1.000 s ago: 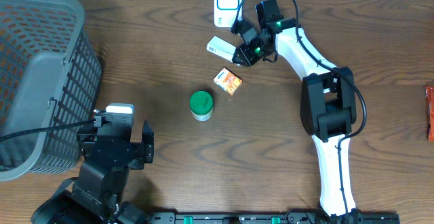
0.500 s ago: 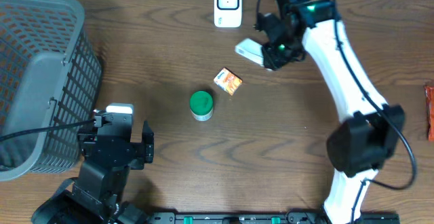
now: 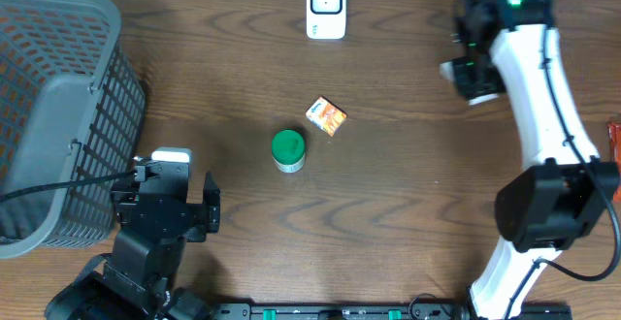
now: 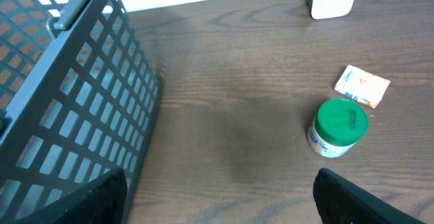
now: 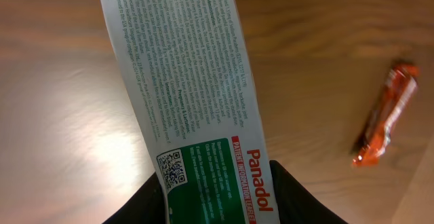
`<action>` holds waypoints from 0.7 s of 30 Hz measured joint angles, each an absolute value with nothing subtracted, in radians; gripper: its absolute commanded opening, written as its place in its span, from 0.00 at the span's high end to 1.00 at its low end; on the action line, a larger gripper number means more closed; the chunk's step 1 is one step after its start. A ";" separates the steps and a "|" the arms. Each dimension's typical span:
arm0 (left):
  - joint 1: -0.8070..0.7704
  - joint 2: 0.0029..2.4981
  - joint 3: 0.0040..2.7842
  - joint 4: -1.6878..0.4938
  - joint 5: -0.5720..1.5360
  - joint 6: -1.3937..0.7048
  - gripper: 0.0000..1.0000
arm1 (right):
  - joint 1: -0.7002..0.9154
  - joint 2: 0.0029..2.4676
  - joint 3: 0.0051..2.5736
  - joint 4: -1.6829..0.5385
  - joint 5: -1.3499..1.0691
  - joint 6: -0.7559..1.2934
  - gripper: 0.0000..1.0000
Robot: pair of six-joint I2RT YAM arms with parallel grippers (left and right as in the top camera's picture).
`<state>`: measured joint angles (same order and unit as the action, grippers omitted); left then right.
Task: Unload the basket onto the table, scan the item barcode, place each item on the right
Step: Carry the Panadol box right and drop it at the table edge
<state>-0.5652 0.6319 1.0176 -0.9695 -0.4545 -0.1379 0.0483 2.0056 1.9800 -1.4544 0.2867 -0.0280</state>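
Observation:
My right gripper should keep going, because the wood (image 3: 591, 131) beside the orange-red wrapper is free for the Panadol box. It should move on toward that wrapper (image 3: 614, 155) and let go of the box there.
My right gripper (image 5: 213, 198) is shut on a white and green Panadol box (image 5: 190, 81), which sticks out past the fingers with its small print and a QR code facing the wrist camera. From overhead, this gripper (image 3: 468, 72) hangs at the far right of the table, well right of the white scanner (image 3: 326, 7) at the back edge. Only a pale end of the box (image 3: 452, 69) shows there. My left gripper (image 4: 217, 210) is open over bare wood at the front left (image 3: 167, 202).
A green-lidded jar (image 3: 287, 150) and a small orange packet (image 3: 327, 116) lie mid-table. A grey mesh basket (image 3: 58, 116) fills the left side, close to the left arm. An orange-red wrapper (image 3: 614, 160) lies at the right edge.
The right arm has swung from beside the scanner to the far right, carrying the Panadol box with it. The left arm has not moved.

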 measured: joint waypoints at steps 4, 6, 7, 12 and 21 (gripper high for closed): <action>-0.565 0.632 1.018 -0.970 -0.455 -0.138 0.12 | -0.101 2.006 1.975 -1.386 0.304 -0.007 0.75; -0.565 0.632 1.018 -0.970 -0.455 -0.138 0.12 | -0.192 2.006 1.951 -1.352 0.310 0.006 0.75; -0.565 0.632 1.018 -0.970 -0.455 -0.138 0.12 | -0.218 2.006 1.940 -1.342 0.311 0.012 0.76; -0.565 0.632 1.018 -0.970 -0.455 -0.138 0.12 | -0.440 2.006 1.822 -1.235 0.310 0.059 0.76; -0.565 0.632 1.018 -0.970 -0.455 -0.138 0.12 | -0.733 2.006 1.615 -1.052 0.224 0.104 0.19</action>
<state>-0.5652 0.6319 1.0176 -0.9699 -0.4549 -0.1379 -0.7334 2.0056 1.6154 -1.0523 0.2245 0.1040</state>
